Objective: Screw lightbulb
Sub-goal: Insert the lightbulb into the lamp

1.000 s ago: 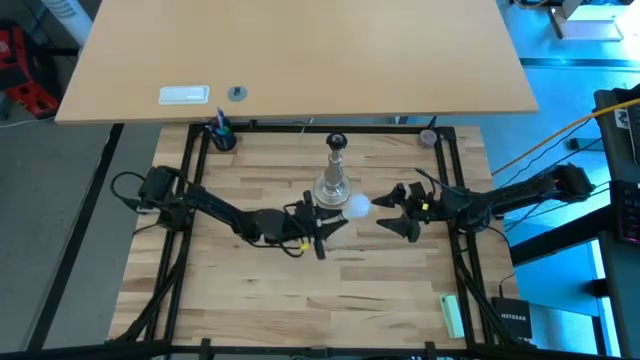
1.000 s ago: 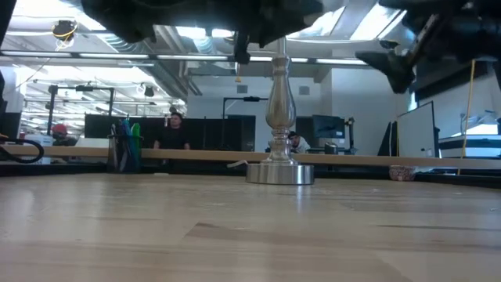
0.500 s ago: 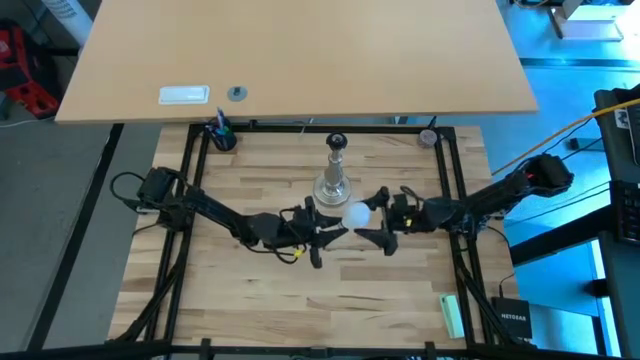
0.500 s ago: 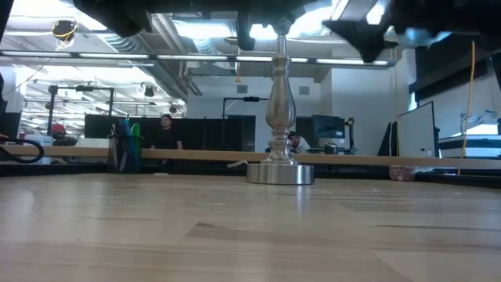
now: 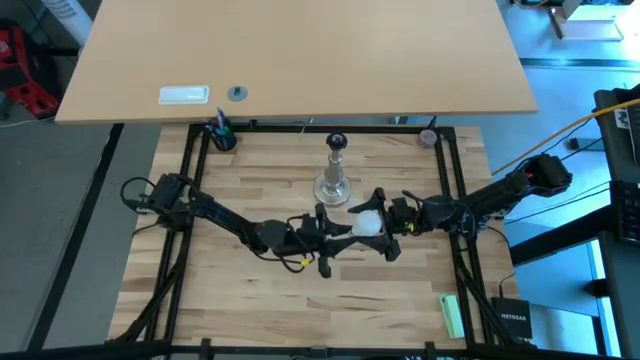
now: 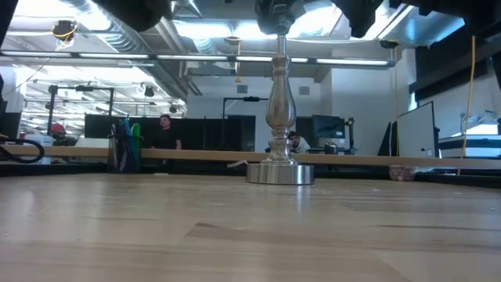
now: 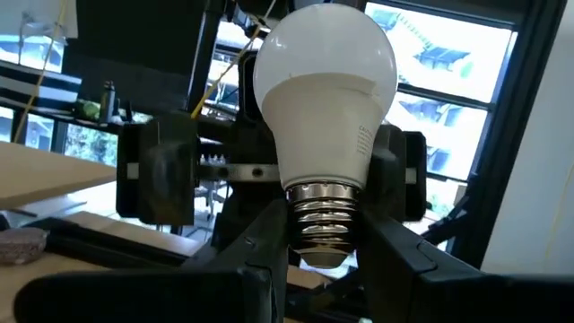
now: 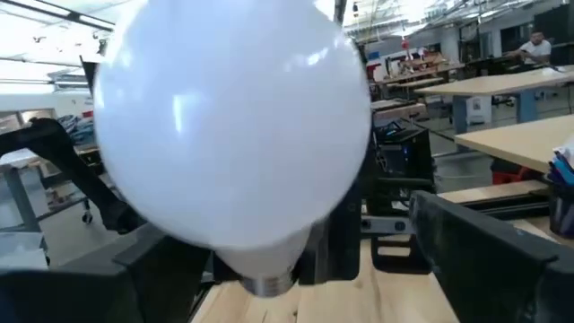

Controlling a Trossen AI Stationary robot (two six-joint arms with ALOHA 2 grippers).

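Next, my right gripper takes the bulb and turns it base down before my left gripper takes the globe, because my left gripper is pinching the bulb's screw base.
The white lightbulb is held in the air near the table's middle, just on the near right of the silver stand. The stand rests upright on its round base. My left gripper is shut on the bulb, whose frosted globe points away from it. My right gripper is open, with a finger on each side of the globe. I cannot tell whether it touches the globe. My left gripper pinches the bulb's grey screw base between its two fingers. It comes level from the table's left. The bulb is lifted clear of the table and points toward the right gripper.
A black frame borders the wooden table. A dark pen holder stands at the far left corner and a green object lies at the near right. A larger tan tabletop lies beyond the far edge. People sit in the room behind.
My right gripper has moved toward the table's left until its open fingers stand around the bulb's globe. My left gripper has carried the bulb a little toward the near and right edges, away from the stand.
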